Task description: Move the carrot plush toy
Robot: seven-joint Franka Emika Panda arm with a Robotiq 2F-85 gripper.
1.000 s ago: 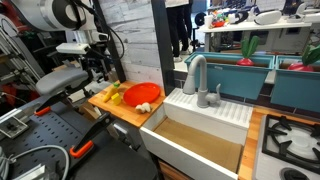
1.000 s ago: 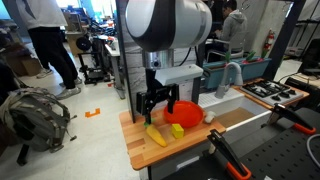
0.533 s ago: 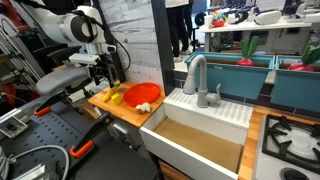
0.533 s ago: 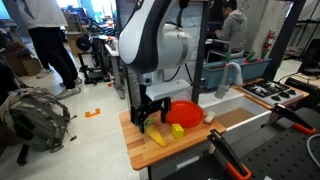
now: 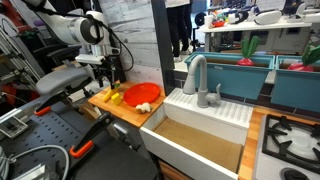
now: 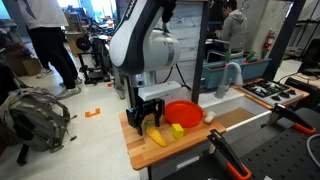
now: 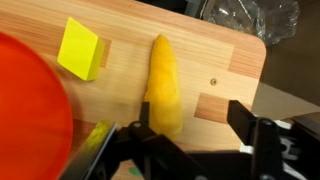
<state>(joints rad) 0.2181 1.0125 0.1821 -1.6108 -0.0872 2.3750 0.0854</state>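
My gripper should keep closing to take hold of the carrot plush toy (image 7: 164,112), because the carrot's lower end lies in the space between my two fingers, though nearer to one than the other.
The carrot plush toy (image 7: 163,85) is a yellow-orange tapered toy lying on the wooden board (image 7: 215,60). It also shows in both exterior views (image 6: 157,137) (image 5: 113,98). My gripper (image 7: 195,122) is open and low over the board. The carrot's lower end lies against the inner side of one finger, and the other finger stands over bare wood. In both exterior views the gripper (image 6: 148,120) (image 5: 109,82) hangs just above the carrot. The toy's green tuft end is only partly hidden behind the gripper.
A round red plate (image 6: 184,112) (image 7: 30,115) lies next to the carrot, with a yellow block (image 7: 80,48) (image 6: 177,130) between them. A pale lump (image 5: 145,106) rests by the plate. A sink (image 5: 200,140) with a faucet (image 5: 195,75) adjoins the board.
The arm has bent forward and lowered the gripper toward the board, closer over the carrot. The carrot, block and plate have not moved.
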